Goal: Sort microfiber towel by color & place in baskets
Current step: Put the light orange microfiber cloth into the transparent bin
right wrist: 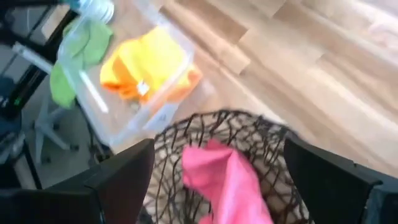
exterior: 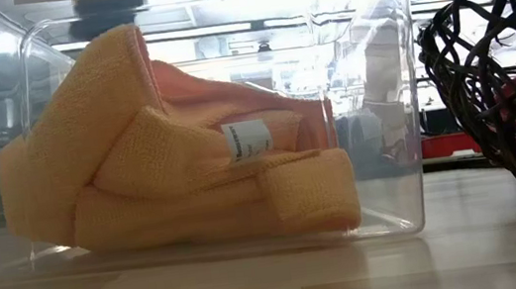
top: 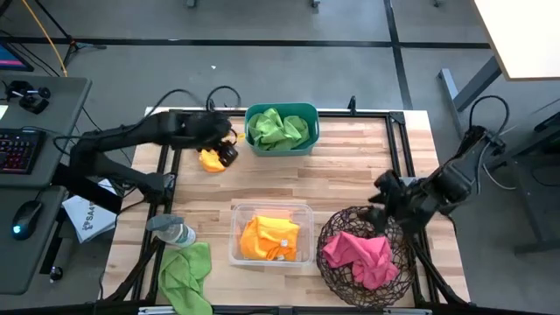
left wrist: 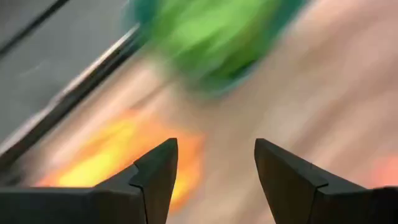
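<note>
The yellow-orange towel lies loose and rumpled on the wood, so its free ends should flop over around the robot's left gripper when the robot lifts it.
My left gripper is open over the table's far left part. It is right beside a loose yellow-orange towel lying on the wood, next to the teal tub of lime green towels. My right gripper hangs open above the far rim of the round wire basket, which holds pink towels. The clear bin holds yellow-orange towels. Another green towel droops over the near left edge.
A clear plastic bottle lies by the green towel near the table's left edge. Bare wood lies between the tub and the bin. A desk with a keyboard and a printed white sheet stands left of the table.
</note>
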### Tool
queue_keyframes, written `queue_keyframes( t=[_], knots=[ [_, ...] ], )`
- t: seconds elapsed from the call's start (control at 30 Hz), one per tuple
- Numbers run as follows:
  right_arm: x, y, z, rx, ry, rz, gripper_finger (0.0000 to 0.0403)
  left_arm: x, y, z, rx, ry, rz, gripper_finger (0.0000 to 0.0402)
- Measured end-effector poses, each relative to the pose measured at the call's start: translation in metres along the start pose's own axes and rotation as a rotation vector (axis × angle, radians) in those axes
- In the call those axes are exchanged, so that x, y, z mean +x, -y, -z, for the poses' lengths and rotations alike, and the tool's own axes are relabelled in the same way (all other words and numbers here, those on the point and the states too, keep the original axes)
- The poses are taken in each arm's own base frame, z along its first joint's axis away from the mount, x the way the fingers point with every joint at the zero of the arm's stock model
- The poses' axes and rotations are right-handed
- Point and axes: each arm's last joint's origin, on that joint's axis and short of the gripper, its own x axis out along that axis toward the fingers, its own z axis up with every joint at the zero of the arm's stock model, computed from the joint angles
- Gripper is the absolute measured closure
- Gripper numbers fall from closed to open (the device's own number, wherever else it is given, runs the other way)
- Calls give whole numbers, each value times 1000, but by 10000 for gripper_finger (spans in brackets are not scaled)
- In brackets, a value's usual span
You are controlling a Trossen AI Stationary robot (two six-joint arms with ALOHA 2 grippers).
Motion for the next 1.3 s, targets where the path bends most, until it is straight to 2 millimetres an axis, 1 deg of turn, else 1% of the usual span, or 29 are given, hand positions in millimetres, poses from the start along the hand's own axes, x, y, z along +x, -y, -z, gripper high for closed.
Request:
queue_keyframes(
  t=[0.07,0.13,0.23,0.33,0.47,0.53,0.63,0.73,0.8,0.93,1.1,1.17,1.2,1.23,1.3],
  knots=[
    [2,3,-6,-5,13,19,50,20,-11,8,-5,-141,-157,202],
    [5,3,-10,-10,20,31,50,41,-18,18,-54,-204,-205,202],
    [8,3,-14,-10,23,39,50,70,-28,37,-168,-244,-164,202],
    [10,3,-16,-13,14,44,50,92,-39,56,-308,-244,-127,202],
    [11,3,-15,-21,-4,43,50,112,-56,78,-444,-266,-206,202],
    [11,2,-15,-20,-9,42,50,121,-63,86,-501,-264,-228,202],
    [11,2,-15,-10,-9,42,50,134,-71,93,-558,-244,-238,202],
    [11,2,-15,-9,-9,41,50,146,-78,95,-610,-217,-248,202],
    [12,1,-15,-10,-10,42,50,154,-82,96,-627,-210,-250,202],
    [15,-1,-14,10,-16,48,50,171,-88,105,-647,-267,-279,202],
    [19,-4,-12,37,-23,52,50,190,-88,111,-621,-310,-296,203],
    [21,-6,-12,49,-29,52,50,196,-86,111,-572,-319,-284,216],
    [22,-6,-11,54,-33,49,50,198,-85,111,-549,-322,-276,231],
    [22,-7,-11,55,-34,47,50,199,-83,111,-534,-327,-272,253],
    [23,-8,-11,58,-35,40,50,200,-79,111,-509,-327,-256,322]
  ],
)
